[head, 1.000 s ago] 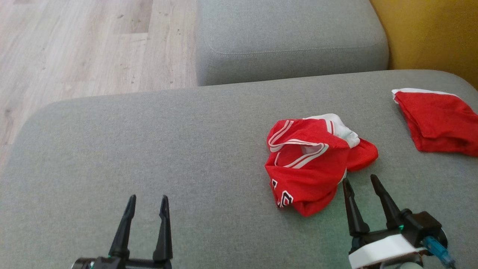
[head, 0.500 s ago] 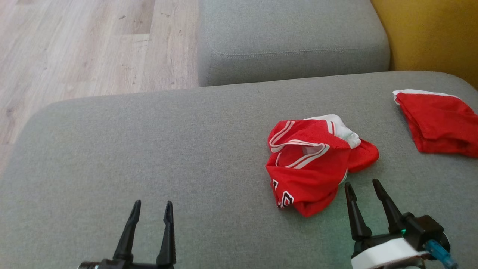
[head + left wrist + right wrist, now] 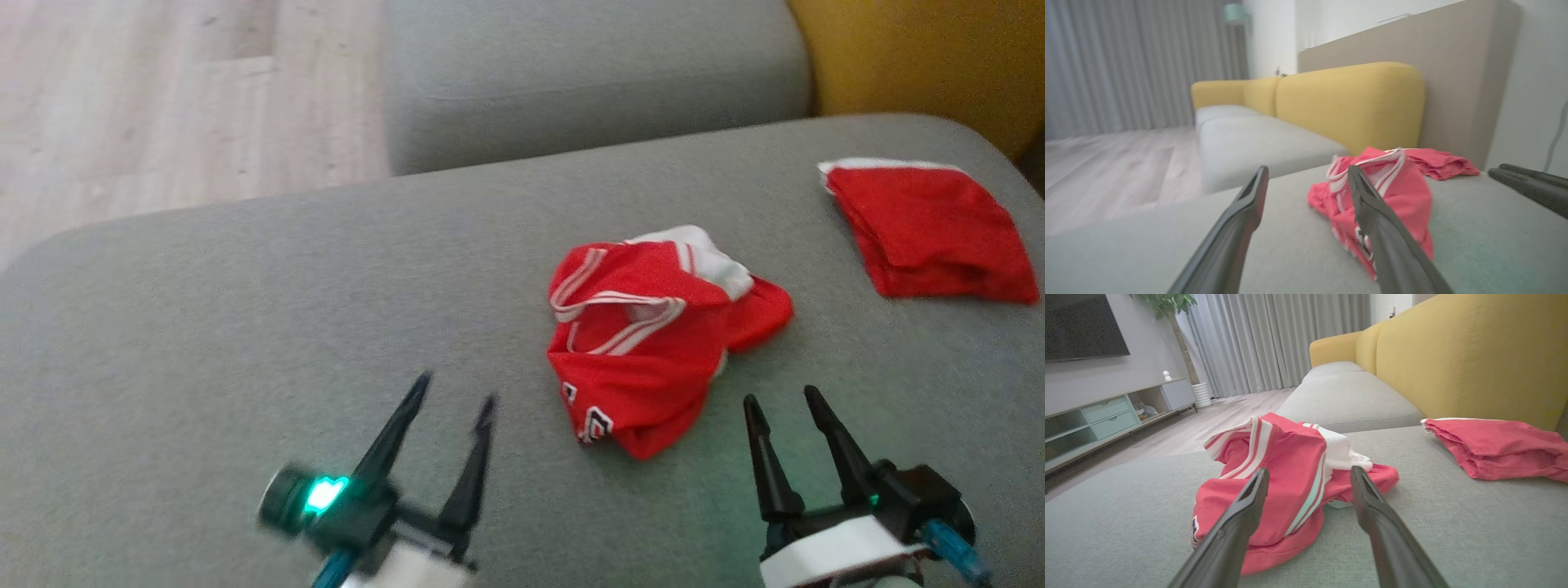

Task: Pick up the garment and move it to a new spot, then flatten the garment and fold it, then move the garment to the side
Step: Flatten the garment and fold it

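Note:
Black-and-white print (image 3: 595, 423) shows at the heap's lower edge, so I should expect more lettering to be hidden in the garment's folds (image 3: 651, 372).
The garment (image 3: 653, 335) is a crumpled red jersey with white stripes, lying in a heap on the grey sofa seat (image 3: 245, 327), right of centre. It also appears in the left wrist view (image 3: 1404, 192) and the right wrist view (image 3: 1282, 477). My left gripper (image 3: 453, 389) is open with nothing between its fingers, just left of the heap and angled toward it. My right gripper (image 3: 780, 398) is open too, its tips close below the heap's right edge and apart from it.
A folded red cloth (image 3: 922, 229) lies at the seat's far right, also in the right wrist view (image 3: 1494, 447). A second grey cushion (image 3: 588, 73) sits beyond, yellow backrest (image 3: 922, 57) at the right, wooden floor (image 3: 163, 98) at the left past the seat's edge.
My left gripper has moved up and to the right, toward the garment. The head camera has shifted, so the whole scene sits slightly left and higher. The right gripper has barely moved.

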{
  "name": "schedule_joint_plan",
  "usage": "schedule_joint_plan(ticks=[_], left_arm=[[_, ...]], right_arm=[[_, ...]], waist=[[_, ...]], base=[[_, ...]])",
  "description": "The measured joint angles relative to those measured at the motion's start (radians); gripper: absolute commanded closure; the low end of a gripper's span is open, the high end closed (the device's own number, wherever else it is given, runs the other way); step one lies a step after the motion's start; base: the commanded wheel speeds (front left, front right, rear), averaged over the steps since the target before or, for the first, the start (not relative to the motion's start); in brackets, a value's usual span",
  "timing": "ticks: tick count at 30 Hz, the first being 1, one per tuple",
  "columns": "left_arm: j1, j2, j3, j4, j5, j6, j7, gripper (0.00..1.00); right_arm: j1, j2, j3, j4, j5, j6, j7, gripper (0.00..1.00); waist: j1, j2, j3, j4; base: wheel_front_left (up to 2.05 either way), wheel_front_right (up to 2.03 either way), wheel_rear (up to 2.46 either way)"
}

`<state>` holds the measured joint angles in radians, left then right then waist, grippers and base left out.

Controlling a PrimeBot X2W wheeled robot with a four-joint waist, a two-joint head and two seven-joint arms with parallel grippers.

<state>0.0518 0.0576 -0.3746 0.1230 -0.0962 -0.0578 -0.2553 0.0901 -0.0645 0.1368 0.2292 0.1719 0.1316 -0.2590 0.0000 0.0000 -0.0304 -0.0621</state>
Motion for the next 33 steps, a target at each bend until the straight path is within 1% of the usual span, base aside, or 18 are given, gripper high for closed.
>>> schedule_joint_plan(ticks=[5,8,12,17,21,25,26,27,33], left_arm=[[-0.209,-0.001,-0.109,0.078,0.059,-0.036,0.0,0.0],[-0.318,-0.002,-0.191,0.14,0.076,-0.057,-0.001,0.0],[-0.457,-0.006,-0.267,0.232,0.118,-0.066,-0.001,0.0],[-0.571,-0.008,-0.282,0.357,0.133,-0.064,-0.002,0.0],[-0.611,-0.005,-0.281,0.476,0.15,-0.05,-0.002,0.0],[-0.633,0.003,-0.274,0.531,0.147,-0.042,-0.002,0.0],[-0.642,0.008,-0.274,0.536,0.146,-0.042,-0.002,0.11],[-0.65,0.014,-0.275,0.537,0.146,-0.042,-0.002,1.0],[-0.699,0.061,-0.276,0.508,0.136,-0.049,-0.002,1.0]], right_arm=[[-0.023,-0.002,0.028,-0.014,-0.005,0.0,0.001,0.0],[-0.043,-0.003,0.034,-0.025,-0.005,0.0,0.001,0.0],[-0.071,-0.004,0.035,-0.028,-0.005,0.0,0.001,0.0],[-0.107,-0.002,0.04,-0.034,-0.001,0.0,0.001,0.0],[-0.122,0.002,0.045,-0.039,0.005,0.0,0.001,0.0],[-0.123,0.006,0.049,-0.04,0.01,0.0,0.001,0.0],[-0.123,0.008,0.049,-0.04,0.013,0.0,0.001,0.0],[-0.123,0.009,0.05,-0.04,0.013,0.0,0.001,0.0],[-0.138,0.014,0.053,-0.039,0.022,0.0,0.001,0.0]], waist=[[0.0001,0.0,0.025,-0.073],[0.0,0.0,0.05,-0.12],[0.0003,0.0,0.095,-0.179],[0.0003,0.0,0.148,-0.249],[0.0001,0.0,0.185,-0.298],[0.0001,0.0,0.213,-0.332],[0.0001,0.0,0.218,-0.338],[0.0002,0.0,0.221,-0.343],[0.0,0.0,0.225,-0.362]], base=[[0.0,0.0,0.0],[0.0,0.0,0.0],[0.0,0.0,0.0],[0.0,0.0,0.0],[0.0,0.0,0.0],[0.0,0.0,0.0],[0.0,0.0,0.0],[0.0,0.0,0.0],[0.0,0.0,0.0]])
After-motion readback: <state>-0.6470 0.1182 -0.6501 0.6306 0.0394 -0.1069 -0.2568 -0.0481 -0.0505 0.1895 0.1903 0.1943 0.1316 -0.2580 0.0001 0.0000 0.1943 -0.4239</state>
